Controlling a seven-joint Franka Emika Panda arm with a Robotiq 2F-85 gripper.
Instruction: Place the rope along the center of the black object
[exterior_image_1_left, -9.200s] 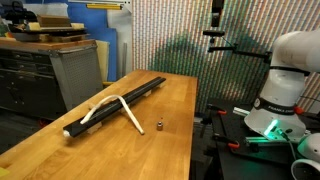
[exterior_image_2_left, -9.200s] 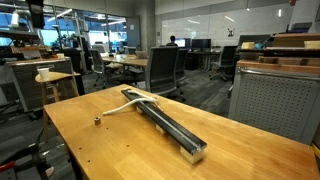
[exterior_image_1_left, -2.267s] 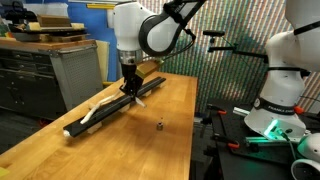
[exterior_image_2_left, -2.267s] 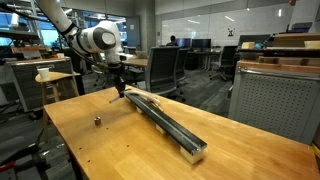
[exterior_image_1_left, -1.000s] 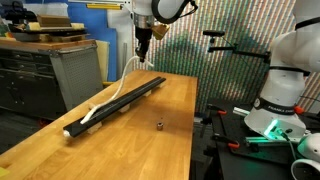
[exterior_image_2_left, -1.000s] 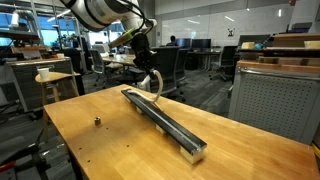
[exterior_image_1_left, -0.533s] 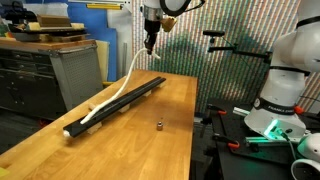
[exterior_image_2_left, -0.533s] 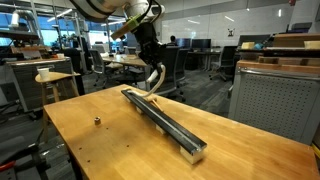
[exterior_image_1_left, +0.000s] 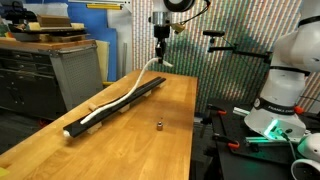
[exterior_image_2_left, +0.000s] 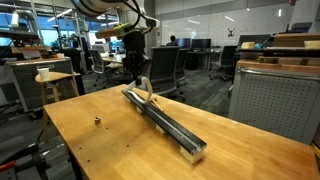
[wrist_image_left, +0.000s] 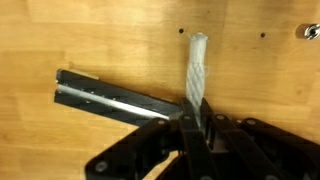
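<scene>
The rope's tip (wrist_image_left: 198, 42) points across the black object, so next my gripper swings back above the black object's open end (wrist_image_left: 72, 88) and turns the rope's tip to lie along the black object's center.
The black object (exterior_image_1_left: 118, 103) is a long narrow bar lying diagonally on the wooden table; it also shows as the bar (exterior_image_2_left: 165, 122) and in the wrist view (wrist_image_left: 105, 94). The white rope (exterior_image_1_left: 112, 104) lies along part of the bar, then rises off it in a curve. My gripper (exterior_image_1_left: 161, 52) hangs above the bar's far end, shut on the rope's upper end. In an exterior view the gripper (exterior_image_2_left: 135, 62) holds the rope (exterior_image_2_left: 144, 88) looping down to the bar. In the wrist view the rope's tip (wrist_image_left: 197, 62) sticks out past my gripper (wrist_image_left: 195, 120).
A small dark metal piece (exterior_image_1_left: 158, 126) stands on the table beside the bar, seen again as the piece (exterior_image_2_left: 97, 120). The table's edge (exterior_image_1_left: 192, 130) drops off toward my own arm's base (exterior_image_1_left: 280, 90). Office chairs and desks stand behind.
My gripper has carried the rope's end further toward the bar's far end and lifted it. More of the rope now rests along the bar.
</scene>
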